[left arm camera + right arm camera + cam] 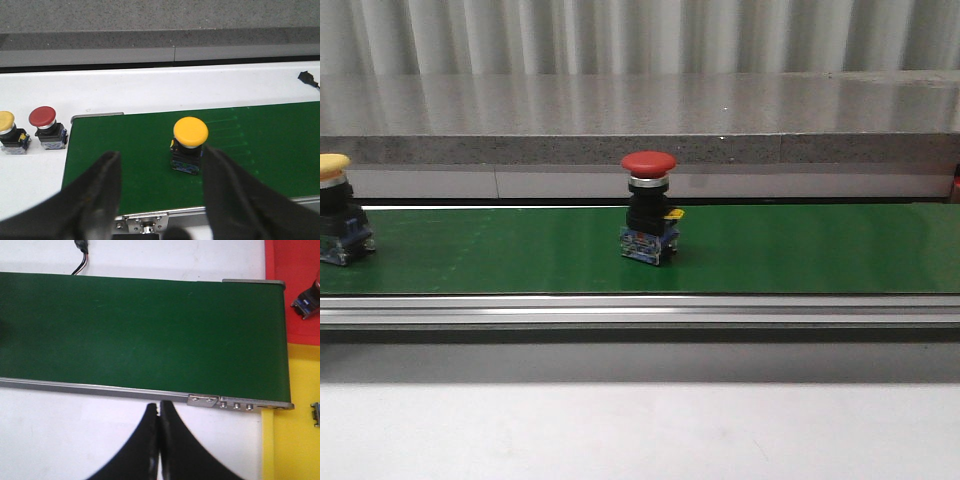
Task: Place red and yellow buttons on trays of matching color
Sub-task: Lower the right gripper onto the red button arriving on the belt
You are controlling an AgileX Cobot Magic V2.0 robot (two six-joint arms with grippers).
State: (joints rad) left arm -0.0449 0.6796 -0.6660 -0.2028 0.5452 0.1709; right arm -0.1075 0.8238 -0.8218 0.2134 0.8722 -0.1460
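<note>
I should take the red button first with my right gripper, because the trays (304, 343) are by my right gripper and the red button (649, 205) is ahead of the yellow button.
A red button (649, 205) stands upright mid-belt on the green conveyor (800, 250). A yellow button (335, 210) stands on the belt at the far left. It also shows in the left wrist view (189, 145). My left gripper (162, 152) is open and empty, just short of this yellow button, which sits ahead of the jaws and closer to one finger (225, 185). My right gripper (159, 407) is shut and empty over the white table by the belt's near rail. A red tray (290, 285) and a yellow tray (295, 415) lie past the belt's end.
Two spare buttons, one yellow (10, 132) and one red (45, 127), stand on the white table beyond the belt's left end. A button base (310, 300) lies on the red tray, and a metal part (316, 414) on the yellow tray. A cable (80, 255) lies behind the belt.
</note>
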